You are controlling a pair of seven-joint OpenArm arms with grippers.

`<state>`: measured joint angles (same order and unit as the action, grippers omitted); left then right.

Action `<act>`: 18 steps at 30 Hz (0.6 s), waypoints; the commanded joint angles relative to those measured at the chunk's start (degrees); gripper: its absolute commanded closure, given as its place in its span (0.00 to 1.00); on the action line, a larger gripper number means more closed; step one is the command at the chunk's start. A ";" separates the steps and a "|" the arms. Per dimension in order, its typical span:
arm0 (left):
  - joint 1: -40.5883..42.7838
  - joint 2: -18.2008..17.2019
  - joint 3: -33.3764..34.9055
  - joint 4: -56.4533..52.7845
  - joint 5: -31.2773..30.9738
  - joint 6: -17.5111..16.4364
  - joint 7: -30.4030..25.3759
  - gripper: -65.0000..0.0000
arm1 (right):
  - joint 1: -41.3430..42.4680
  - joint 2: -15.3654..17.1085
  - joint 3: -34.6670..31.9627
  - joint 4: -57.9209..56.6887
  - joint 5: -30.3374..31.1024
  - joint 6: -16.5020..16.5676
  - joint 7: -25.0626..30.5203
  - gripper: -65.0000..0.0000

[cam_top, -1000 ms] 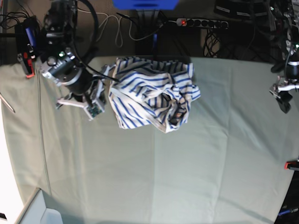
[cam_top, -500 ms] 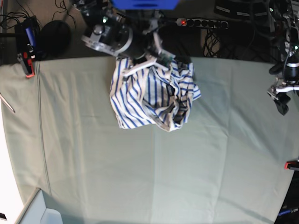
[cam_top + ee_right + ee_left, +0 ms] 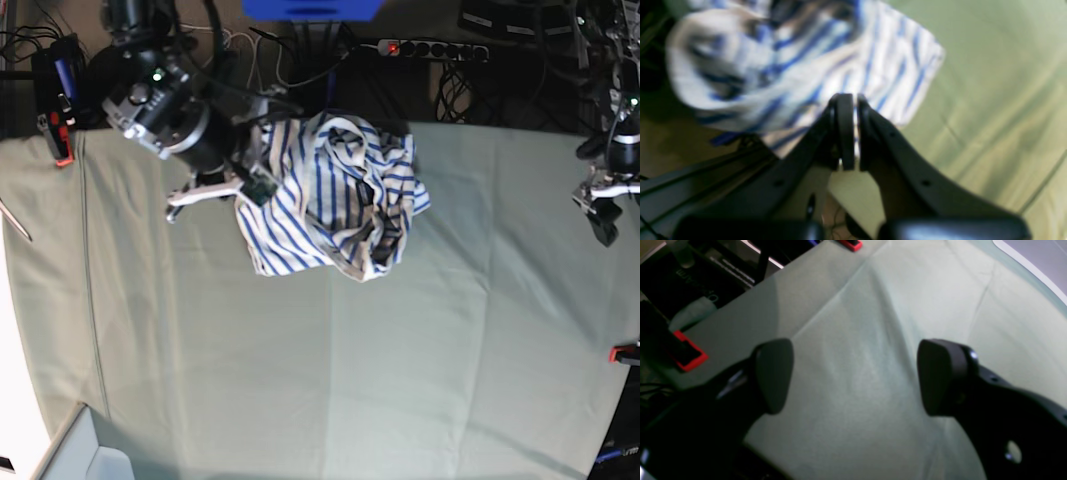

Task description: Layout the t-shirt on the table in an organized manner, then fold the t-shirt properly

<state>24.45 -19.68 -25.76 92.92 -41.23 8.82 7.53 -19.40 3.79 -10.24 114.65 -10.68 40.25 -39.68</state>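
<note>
The t-shirt's striped edge [image 3: 272,236] by my right gripper is fairly flat, but the t-shirt's far middle is bunched up. Next, my right gripper moves across to the bunched fold [image 3: 346,146] and spreads it out.
The t-shirt [image 3: 330,190], white with blue stripes, lies crumpled at the far middle of the table [image 3: 400,350]. My right gripper [image 3: 255,188] is at the shirt's left edge. The right wrist view shows my right gripper [image 3: 850,100] shut, its tips over the blurred t-shirt [image 3: 790,66]; whether fabric is pinched between them I cannot tell. My left gripper [image 3: 603,215] hangs at the table's right edge, far from the shirt. In the left wrist view my left gripper [image 3: 853,373] is wide open over the bare table [image 3: 873,306].
Red clamps [image 3: 62,150] [image 3: 625,352] grip the table's left and right edges. A power strip [image 3: 430,47] and cables lie behind the far edge. A pale box corner [image 3: 80,450] sits at the near left.
My right arm swung from the shirt's left side to its far edge and back to the left. The shirt's upper left part has bunched inward. The left arm has not moved.
</note>
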 commanded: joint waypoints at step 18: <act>-0.05 -0.93 1.01 1.45 0.22 -0.07 -1.42 0.13 | 0.10 -6.91 -17.85 -14.39 0.87 -0.25 5.18 1.00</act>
<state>24.45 -19.59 -24.21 93.19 -41.39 8.82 7.53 -19.40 -2.83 -27.92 99.37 -10.55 40.27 -35.75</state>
